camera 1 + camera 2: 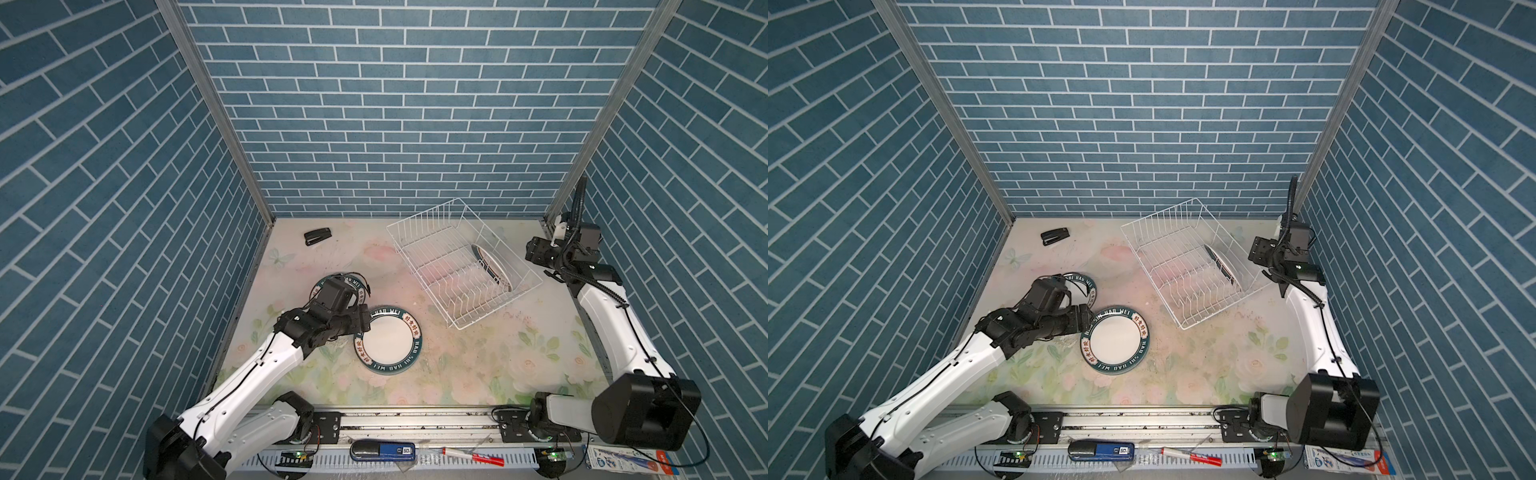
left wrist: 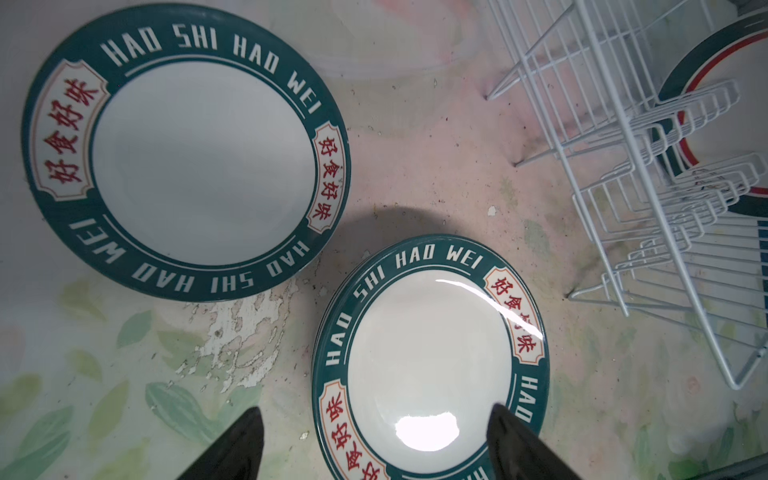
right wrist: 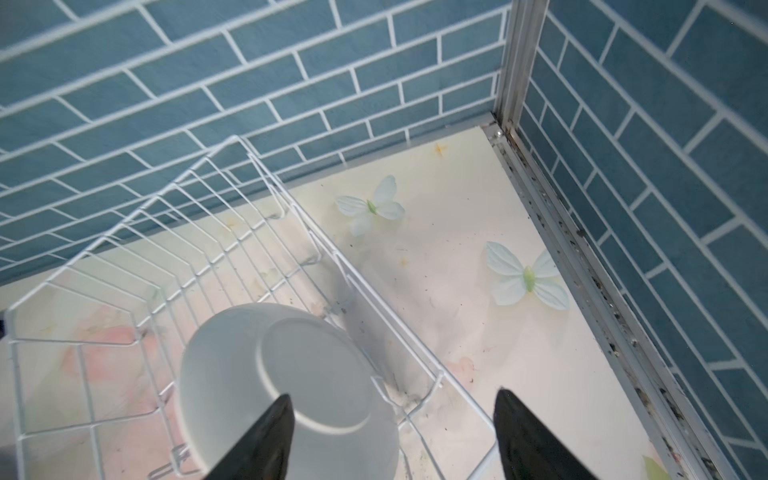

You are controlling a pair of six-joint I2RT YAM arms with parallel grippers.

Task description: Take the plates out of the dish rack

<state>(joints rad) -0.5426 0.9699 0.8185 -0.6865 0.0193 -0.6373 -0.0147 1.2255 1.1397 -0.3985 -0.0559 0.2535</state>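
The plate's white bottom side (image 3: 312, 376) is turned toward my right gripper at the dish rack's edge, so next I come in edge-on above the plate and pinch its upper rim (image 1: 495, 264) before I lift.
The white wire dish rack (image 1: 440, 249) sits at the back right, and one green-rimmed plate (image 1: 492, 268) leans in it near its right side. Its white underside (image 3: 291, 374) faces my right gripper (image 3: 395, 403). That gripper is open and hovers at the rack's right edge, one finger over the plate and the other outside the wire. On the table lies a stack of green-rimmed plates (image 1: 388, 340) with red characters. My left gripper (image 2: 378, 415) is open over its left rim and holds nothing. Another such plate (image 2: 187, 153) lies flat under the left wrist (image 1: 332, 286).
A black stapler (image 1: 318, 237) lies at the back left. On the front rail sit a blue device (image 1: 382, 451), a red marker (image 1: 473, 457) and a packet (image 1: 615, 461). Blue brick walls close in three sides.
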